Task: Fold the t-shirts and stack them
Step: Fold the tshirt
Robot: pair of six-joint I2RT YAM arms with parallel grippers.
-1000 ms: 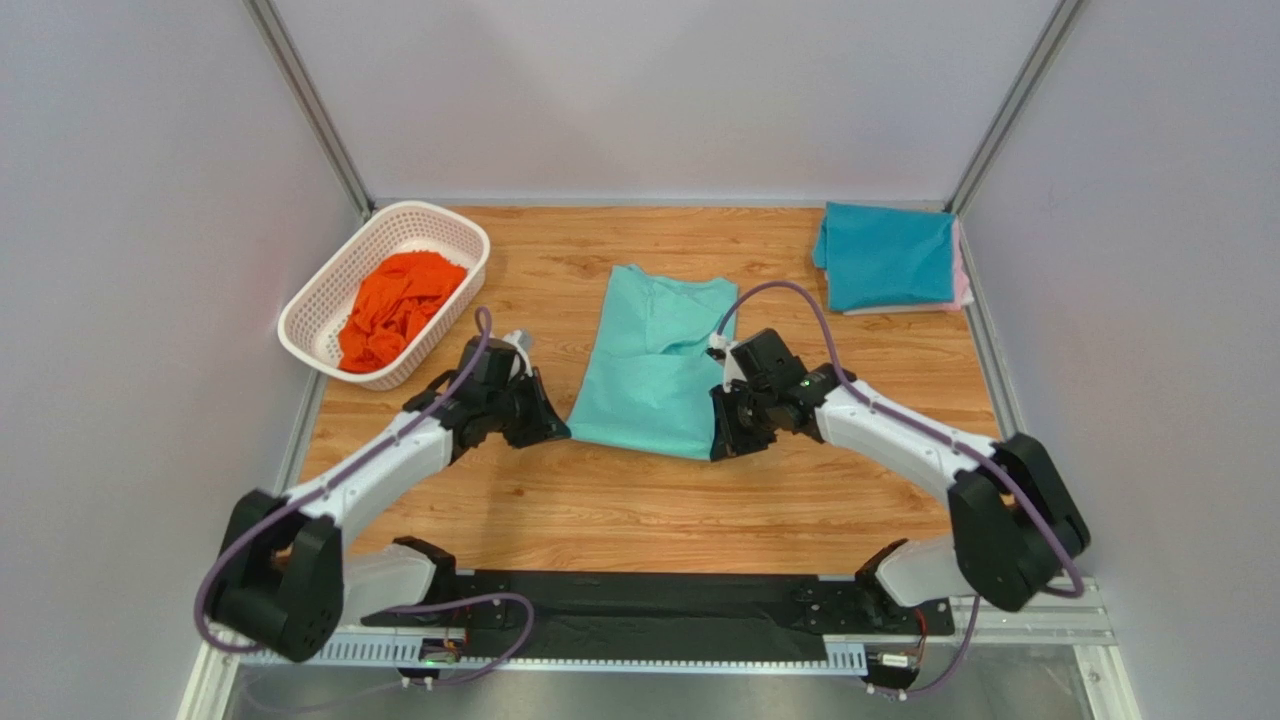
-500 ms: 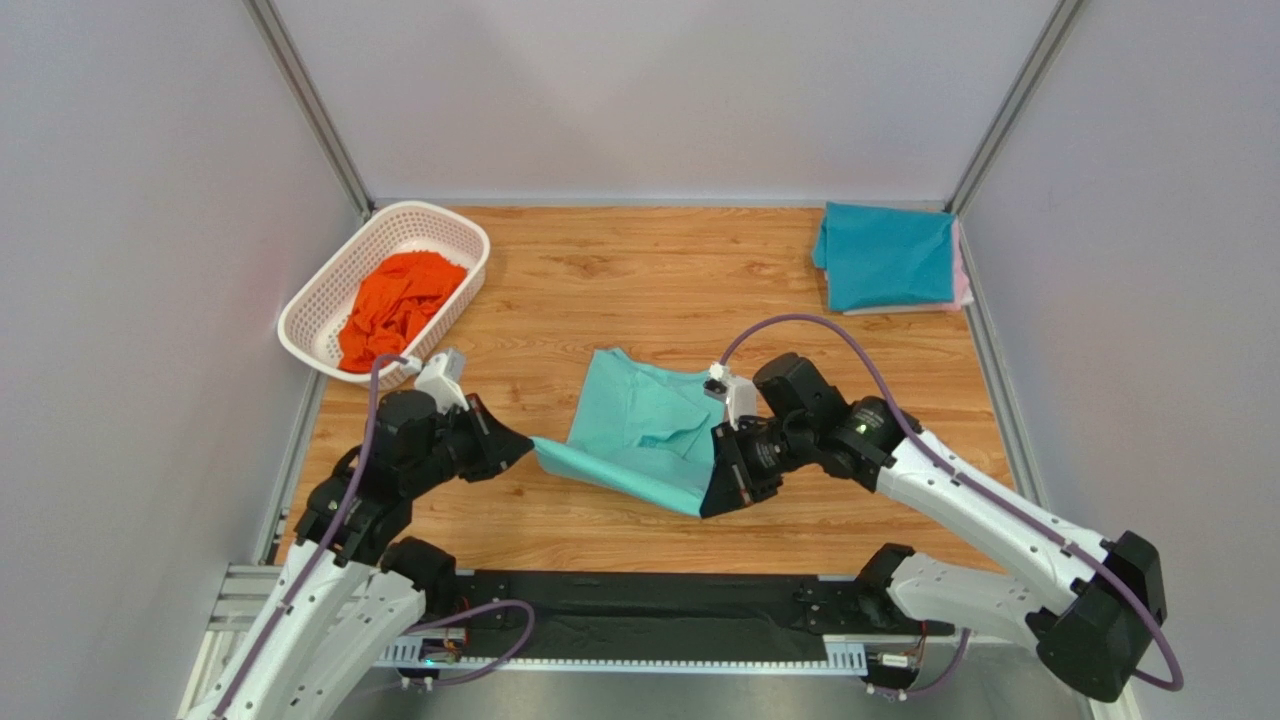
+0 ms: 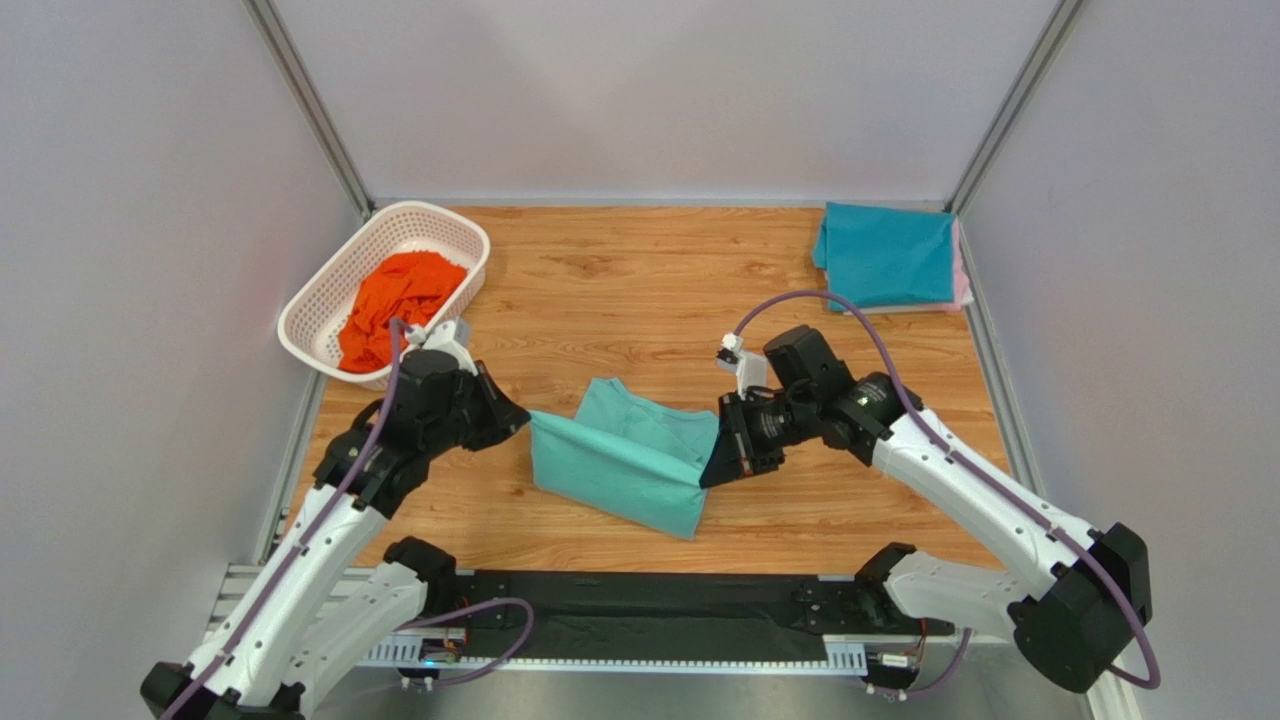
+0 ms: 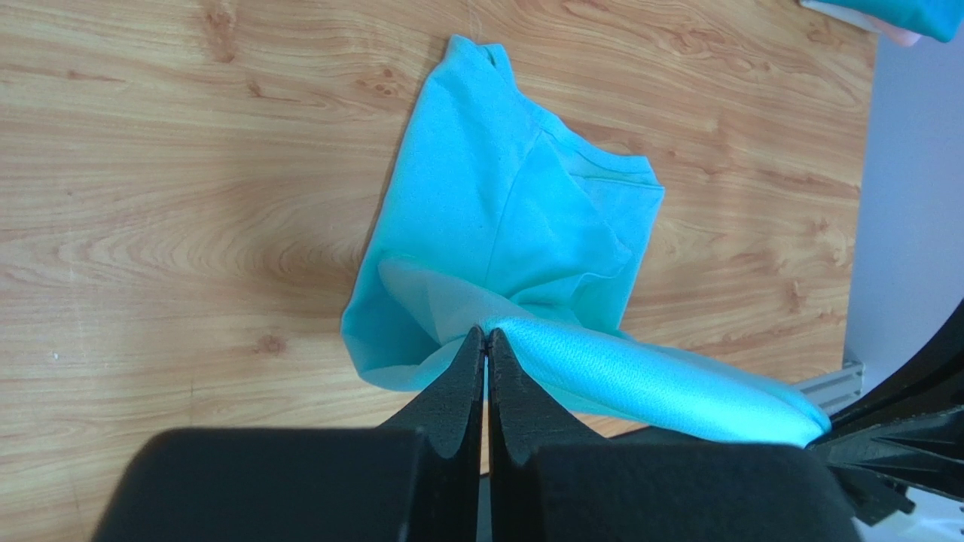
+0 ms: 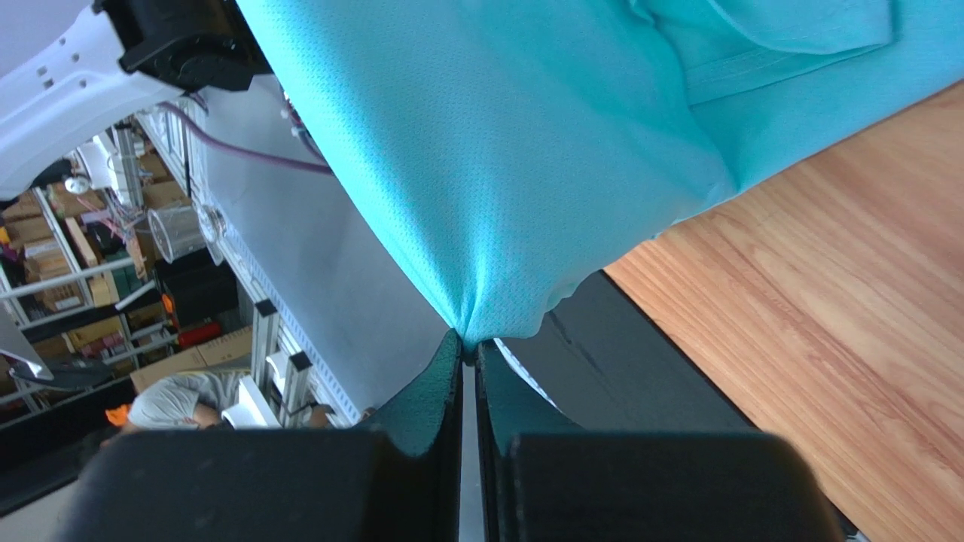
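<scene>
I should first put down the held corners of the mint-green t-shirt (image 3: 616, 477), then turn it straight with both my grippers at its far edge (image 3: 657, 411), because it lies at a slant across the table.
The mint-green t-shirt (image 3: 624, 458) hangs stretched between both grippers above the table's middle, its far end resting on the wood. My left gripper (image 3: 520, 425) is shut on its left corner (image 4: 487, 331). My right gripper (image 3: 712, 468) is shut on its right corner (image 5: 467, 334). The shirt fills the top of the right wrist view (image 5: 543, 136) and trails onto the table in the left wrist view (image 4: 509, 215). The darker teal t-shirt (image 3: 887, 255) lies folded on the pink one (image 3: 959, 270) at the far right. The orange t-shirt (image 3: 395, 306) lies crumpled in the basket.
The white perforated basket (image 3: 331, 293) stands at the far left of the wooden table (image 3: 631, 285). Grey walls close in both sides and the back. A black rail (image 3: 646, 600) runs along the near edge between the arm bases.
Both grippers have lifted the mint-green shirt's near edge, and its far end has slid across the table towards the near side.
</scene>
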